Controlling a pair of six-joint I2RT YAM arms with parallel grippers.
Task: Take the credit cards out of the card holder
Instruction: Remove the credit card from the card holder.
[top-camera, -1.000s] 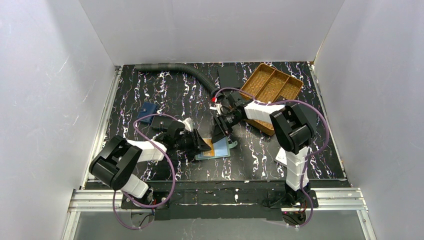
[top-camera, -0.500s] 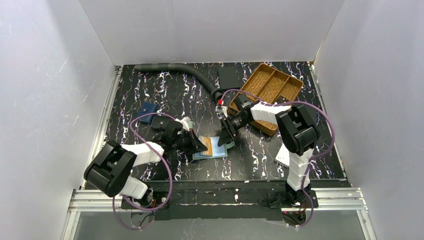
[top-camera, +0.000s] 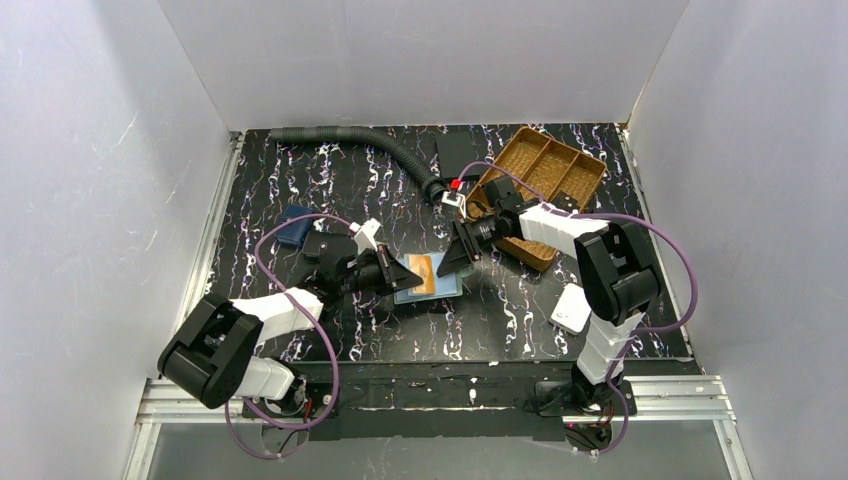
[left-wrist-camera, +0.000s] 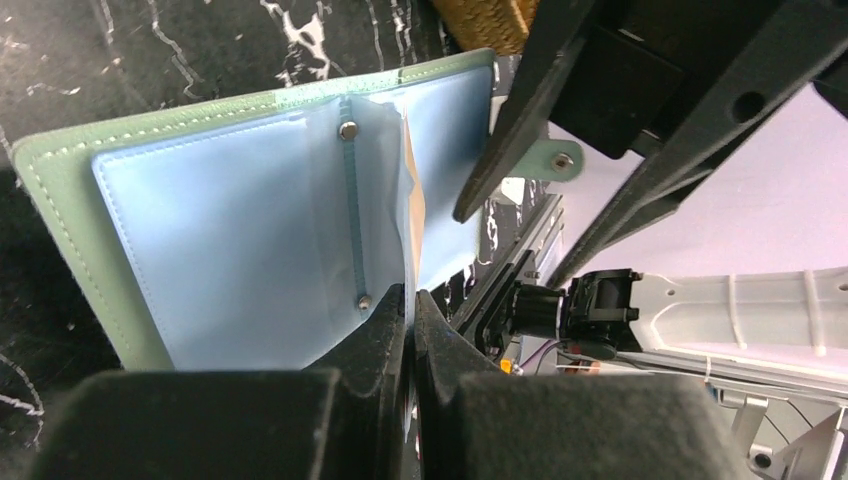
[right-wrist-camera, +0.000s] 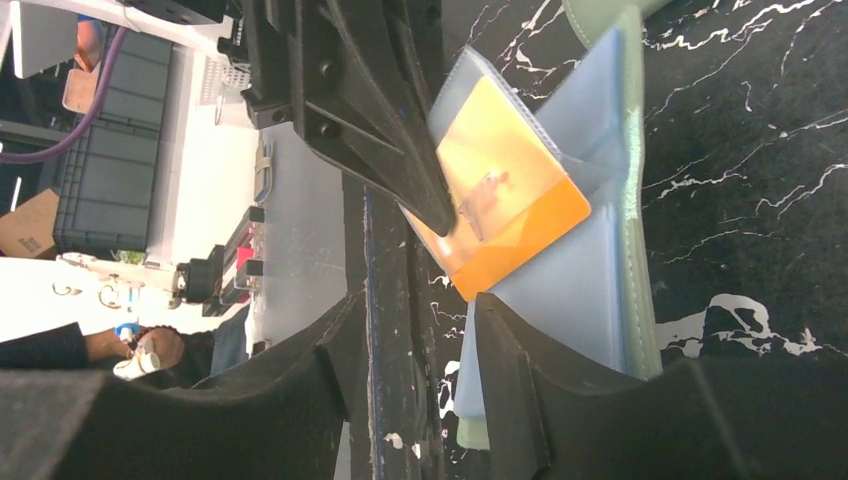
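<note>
The clear sleeve (right-wrist-camera: 500, 155) is pinched in my left gripper, and the credit card's end sticks out of it. My right gripper should take the credit card out by pulling that end (right-wrist-camera: 528, 240).
The card holder (top-camera: 443, 288) lies open on the table mid-front, sage-green outside (left-wrist-camera: 60, 210), pale blue inside (right-wrist-camera: 590, 290). The tan-orange credit card (top-camera: 424, 270) sits in its clear sleeve, and its lower end sticks out in the right wrist view (right-wrist-camera: 500, 215). Its edge also shows in the left wrist view (left-wrist-camera: 415, 195). My left gripper (top-camera: 405, 272) is shut on the sleeve's edge (left-wrist-camera: 410, 300) and lifts it off the holder. My right gripper (top-camera: 457, 260) is open, its jaws (right-wrist-camera: 420, 320) spread just short of the card's protruding end. The black card is in the woven tray.
A woven brown tray (top-camera: 540, 170) stands at the back right, a black slab (top-camera: 457, 152) and a black ribbed hose (top-camera: 370, 140) behind. A navy pouch (top-camera: 293, 228) lies at the left and a white box (top-camera: 570, 308) at the front right.
The card holder has slid away from the near edge with my left gripper on it. My right gripper has drawn back to the right and stays open.
</note>
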